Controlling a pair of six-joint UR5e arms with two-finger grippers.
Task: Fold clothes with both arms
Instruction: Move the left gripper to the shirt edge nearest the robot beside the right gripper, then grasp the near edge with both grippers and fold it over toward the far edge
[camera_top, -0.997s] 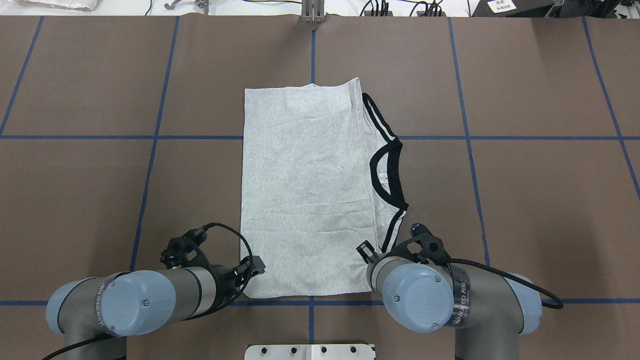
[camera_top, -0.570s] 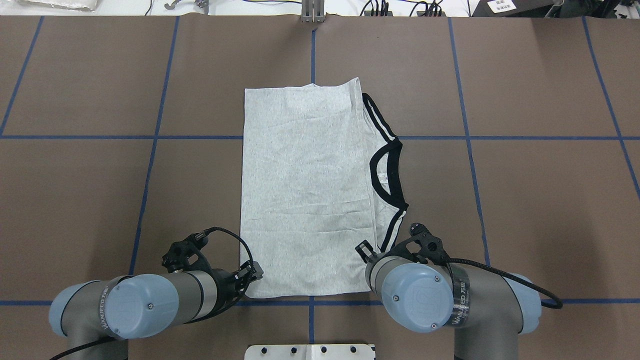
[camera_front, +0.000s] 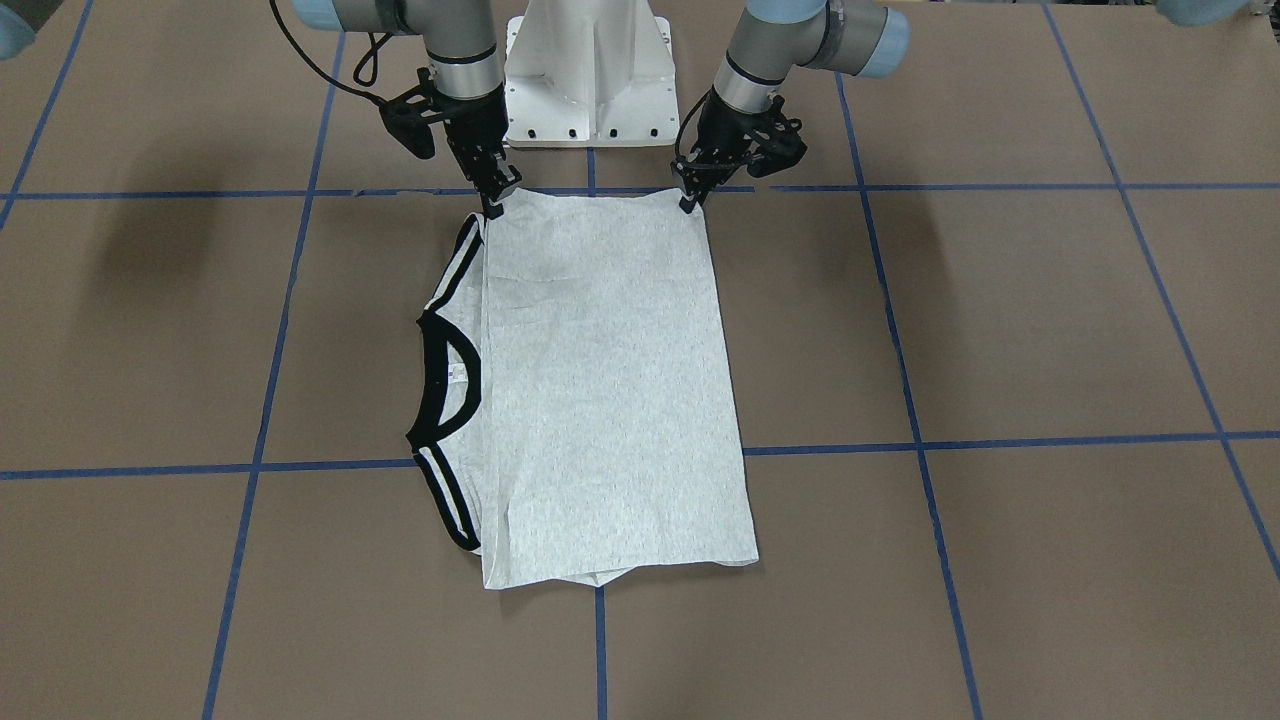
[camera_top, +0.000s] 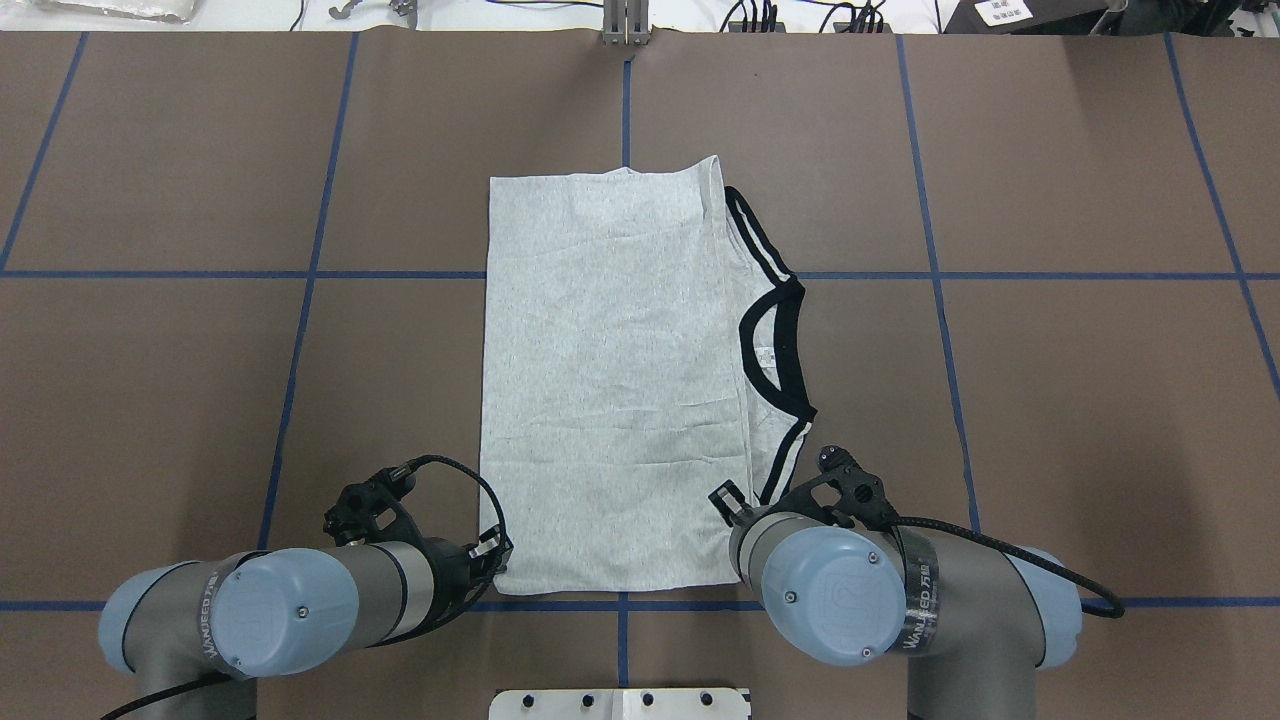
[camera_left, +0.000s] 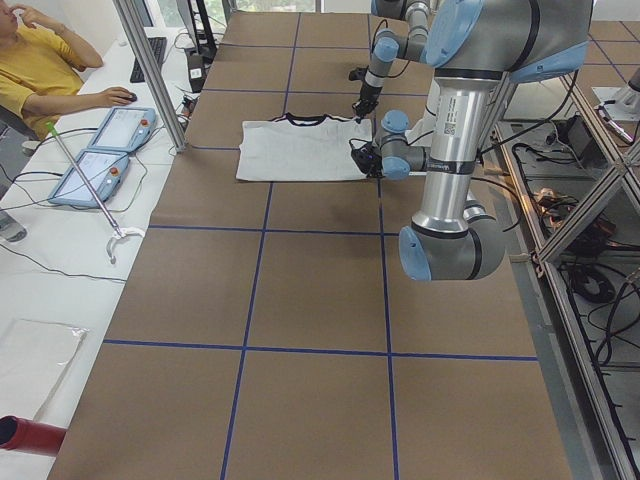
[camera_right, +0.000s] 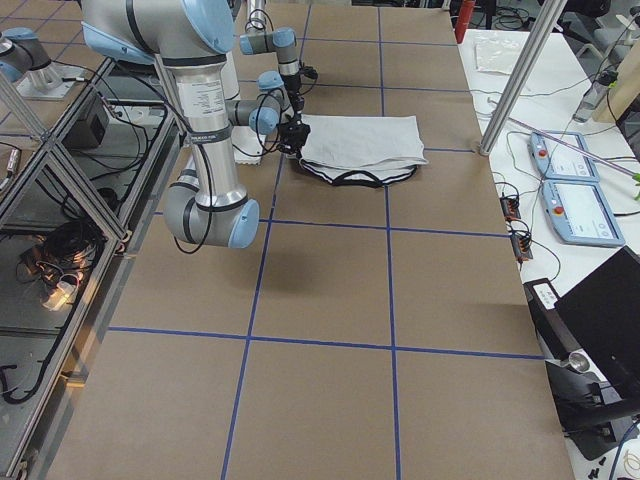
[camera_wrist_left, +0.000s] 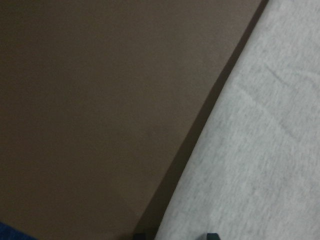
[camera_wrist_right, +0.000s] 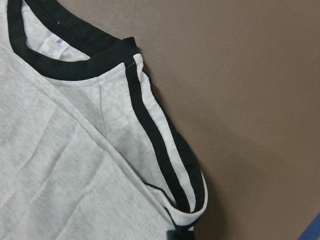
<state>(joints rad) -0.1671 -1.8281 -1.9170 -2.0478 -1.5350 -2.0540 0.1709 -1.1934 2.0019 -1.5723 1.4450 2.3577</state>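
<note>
The black collar (camera_front: 434, 379) sits midway between the striped sleeves (camera_front: 457, 266), so I expect the collar to bend double and the sleeves to meet when I fold the T-shirt over.
The light grey T-shirt (camera_top: 610, 380) lies flat on the brown table, folded into a long rectangle. Its black collar (camera_top: 790, 350) and black-striped sleeves stick out on its right side. My left gripper (camera_top: 497, 548) is at the shirt's near-left corner. In the left wrist view the two fingertips (camera_wrist_left: 212, 235) stand apart, open, with the shirt's (camera_wrist_left: 260, 150) edge running between them. My right gripper (camera_front: 493, 207) is down on the near-right corner. In the right wrist view its tip (camera_wrist_right: 177, 234) sits at the end of the striped sleeve (camera_wrist_right: 165, 165) and looks shut on the cloth.
The white pedestal (camera_top: 620, 703) stands right behind the shirt's near edge, between the arms. Blue tape lines grid the brown table (camera_top: 1100, 400). A seated person (camera_left: 40, 70) and two teach pendants (camera_left: 100, 150) are beyond the far edge, past a metal pole (camera_left: 150, 70).
My left gripper has moved down a little, closing in on the shirt's near-left corner. The right arm and the shirt have stayed put.
</note>
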